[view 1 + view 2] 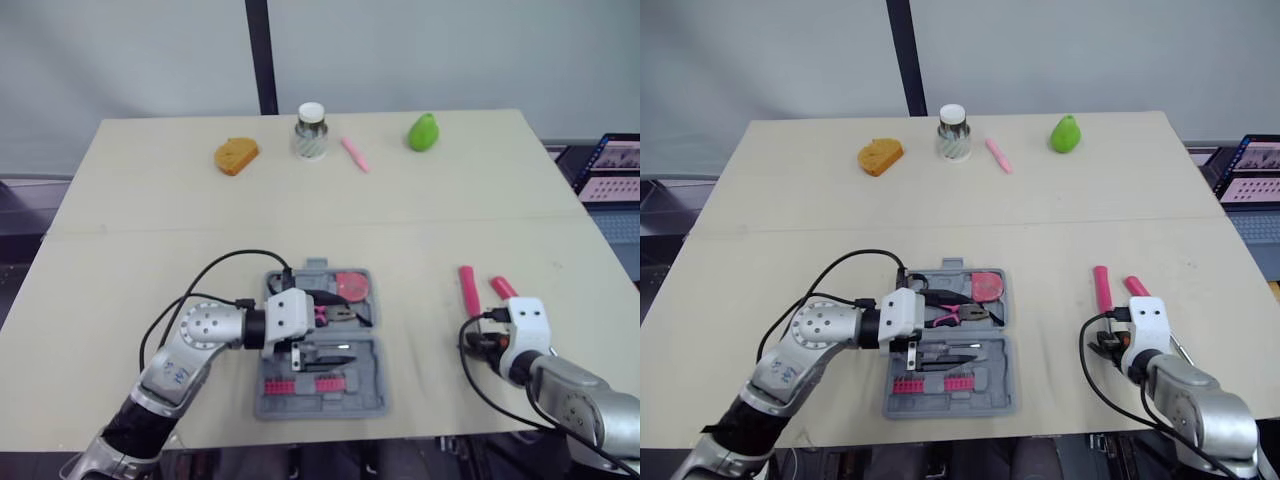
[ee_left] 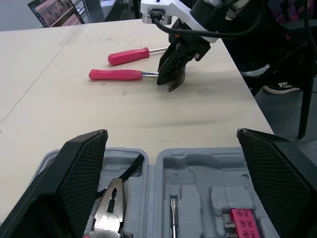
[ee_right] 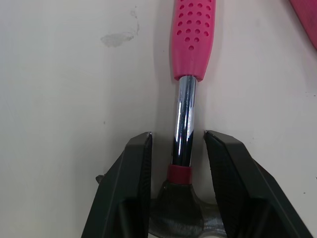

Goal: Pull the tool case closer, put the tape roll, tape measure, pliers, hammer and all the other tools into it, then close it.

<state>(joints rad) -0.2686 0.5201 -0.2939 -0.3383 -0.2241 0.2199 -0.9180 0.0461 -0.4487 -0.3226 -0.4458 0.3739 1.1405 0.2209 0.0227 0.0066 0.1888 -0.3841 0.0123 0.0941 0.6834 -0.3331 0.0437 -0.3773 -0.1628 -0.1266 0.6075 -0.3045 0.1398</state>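
I expect the hammer (image 1: 469, 291) to settle flat alongside the pink bits when I lower it into the tool case, which has an empty space (image 1: 368, 367) beside them.
The grey tool case (image 1: 372, 400) lies open near the table's front edge. In it are pliers (image 2: 110, 208), a red tape measure (image 1: 351, 285), a dark-handled tool (image 1: 330, 357) and pink bits (image 1: 300, 385). My left gripper (image 1: 330, 325) hovers open over the case, fingers wide apart. To the right lie a pink-handled hammer (image 3: 192, 39) and a pink screwdriver (image 1: 503, 288). My right gripper (image 3: 179, 139) is open and low over the hammer. Its fingers stand either side of the steel shaft just above the head, with a gap on both sides.
Along the table's far edge sit an orange sponge-like piece (image 1: 236, 155), a jar with a white lid (image 1: 311, 131), a pink marker (image 1: 355, 154) and a green pear (image 1: 424, 131). A laptop (image 1: 615, 170) stands beyond the right edge.
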